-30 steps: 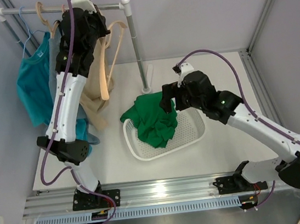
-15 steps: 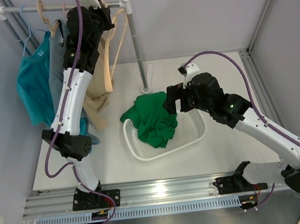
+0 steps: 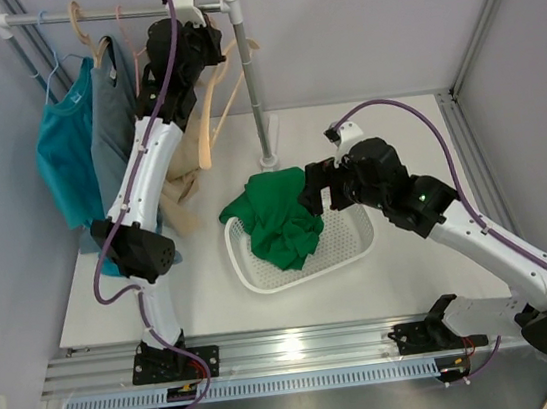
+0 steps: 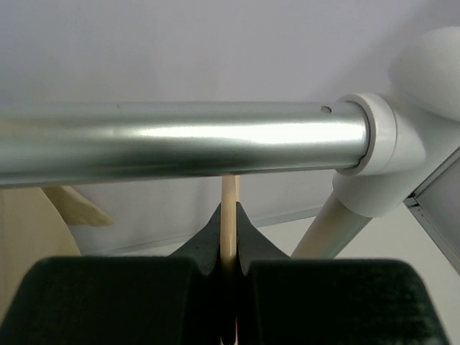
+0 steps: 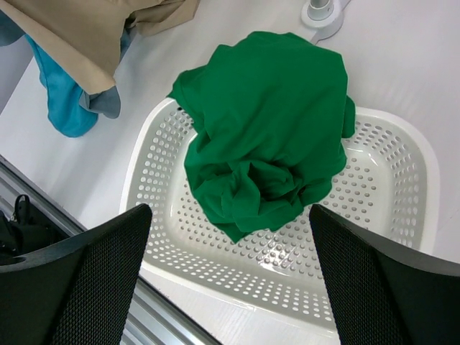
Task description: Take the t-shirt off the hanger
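The hanger stands crooked (image 3: 215, 89) in my left gripper below the rail. Next, I move the hanger back, hold its lower arm (image 3: 205, 151) with my right gripper and grip the hanger again.
The green t-shirt (image 3: 280, 219) lies crumpled in the white perforated basket (image 3: 350, 247), partly draped over its back rim. It is off the hanger. My left gripper (image 3: 193, 36) is raised to the clothes rail (image 3: 57, 18), near its right end. It is shut on the thin wooden stem of a bare hanger (image 4: 229, 208), just under the rail (image 4: 180, 147). The hanger (image 3: 212, 107) dangles below it. My right gripper (image 5: 230, 273) hovers open above the basket (image 5: 392, 208), with the t-shirt (image 5: 266, 129) just ahead of its fingers (image 5: 86, 287) and nothing between them.
A teal top (image 3: 60, 152), a grey garment (image 3: 114, 125) and a beige garment (image 3: 185, 181) hang from the rail at the left. The rail's upright post (image 3: 254, 96) stands just behind the basket. Walls close in on the left and back.
My left gripper has carried the bare hanger rightward along the rail toward its right end. My right gripper has drawn slightly back from the t-shirt, still open.
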You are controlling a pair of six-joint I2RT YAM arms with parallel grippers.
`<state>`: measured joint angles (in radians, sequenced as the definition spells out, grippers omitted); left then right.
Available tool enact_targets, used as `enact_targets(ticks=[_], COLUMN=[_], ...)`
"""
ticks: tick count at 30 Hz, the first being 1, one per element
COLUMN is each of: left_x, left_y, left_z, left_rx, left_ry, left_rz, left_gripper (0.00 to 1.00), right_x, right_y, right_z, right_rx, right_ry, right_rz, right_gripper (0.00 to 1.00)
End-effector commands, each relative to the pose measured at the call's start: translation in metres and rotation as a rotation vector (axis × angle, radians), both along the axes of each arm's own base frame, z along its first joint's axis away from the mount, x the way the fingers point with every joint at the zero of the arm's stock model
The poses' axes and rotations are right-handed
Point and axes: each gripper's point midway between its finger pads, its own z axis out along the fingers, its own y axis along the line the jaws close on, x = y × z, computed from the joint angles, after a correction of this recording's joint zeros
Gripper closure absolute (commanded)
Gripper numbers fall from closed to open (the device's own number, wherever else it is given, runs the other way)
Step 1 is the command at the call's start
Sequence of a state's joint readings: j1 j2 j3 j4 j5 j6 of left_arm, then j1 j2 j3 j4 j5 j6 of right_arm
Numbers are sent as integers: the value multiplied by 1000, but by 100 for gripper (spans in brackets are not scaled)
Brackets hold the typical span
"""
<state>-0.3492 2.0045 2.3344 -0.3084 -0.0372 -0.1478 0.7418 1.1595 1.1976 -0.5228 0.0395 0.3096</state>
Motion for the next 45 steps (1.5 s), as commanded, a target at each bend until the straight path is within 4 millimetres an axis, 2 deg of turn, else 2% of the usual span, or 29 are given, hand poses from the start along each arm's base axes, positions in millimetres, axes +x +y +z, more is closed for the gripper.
enact_targets(ticks=[1,5,6,7,8,9,10,11,13,16,20,21,22,23,24,25,26,27,29,32,34,38,45], left_x=[-16,-28,-29,-46,-55,-53,-74,-78,-90,-94,-103,-102,-102,-91,-91,-84,-89,-68,-54,-43,-34,-22,-19], left_y=[5,12,12,17,20,19,25,26,29,31,29,29,28,26,26,24,27,20,16,13,9,5,4], left_z=[43,50,37,61,63,39,64,58,72,79,102,103,112,110,126,122,146,128,121,122,113,103,99], left_rx=[-20,-21,-19,-50,-51,-54,-78,-79,-91,-81,-94,-94,-99,-90,-95,-86,-90,-73,-63,-80,-82,-87,-70], left_ry=[-113,-103,-67,-114,-114,-81,-138,-137,-184,-193,-269,-273,-293,-279,-306,-293,-337,-301,-290,-314,-304,-296,-295], left_rz=[-21,-3,-7,-9,-9,-9,-17,-21,-29,-26,-53,-55,-56,-51,-47,-45,-38,-37,-35,-30,-32,-34,-33], left_gripper=[99,99,99,99,99,99,99,99,99,99,99,99,99,99,99,99,99,99,99,99,99,99,99], right_x=[-2,-2,-2,-1,0,0,2,0,0,-1,0,0,-1,0,0,-2,-2,-3,-4,-4,-4,-5,-6], right_y=[1,2,2,3,4,5,6,11,14,15,17,17,18,18,19,20,21,22,22,21,21,20,21], right_z=[19,21,21,21,21,21,19,19,17,15,14,13,13,13,13,12,13,13,13,12,12,11,9], right_rx=[47,57,60,64,67,68,65,77,77,77,78,77,78,79,80,81,86,87,89,81,75,69,71], right_ry=[-50,-55,-57,-59,-61,-62,-59,-50,-42,-38,-39,-39,-38,-37,-37,-32,-34,-32,-31,-35,-36,-38,-30], right_rz=[15,20,23,21,22,24,22,49,58,67,71,73,77,78,81,89,94,99,107,109,113,120,127], right_gripper=[4,4,4,4,4,4,4,4,4,4,4,4,4,4,4,4,4,4,4,4,4,4,4])
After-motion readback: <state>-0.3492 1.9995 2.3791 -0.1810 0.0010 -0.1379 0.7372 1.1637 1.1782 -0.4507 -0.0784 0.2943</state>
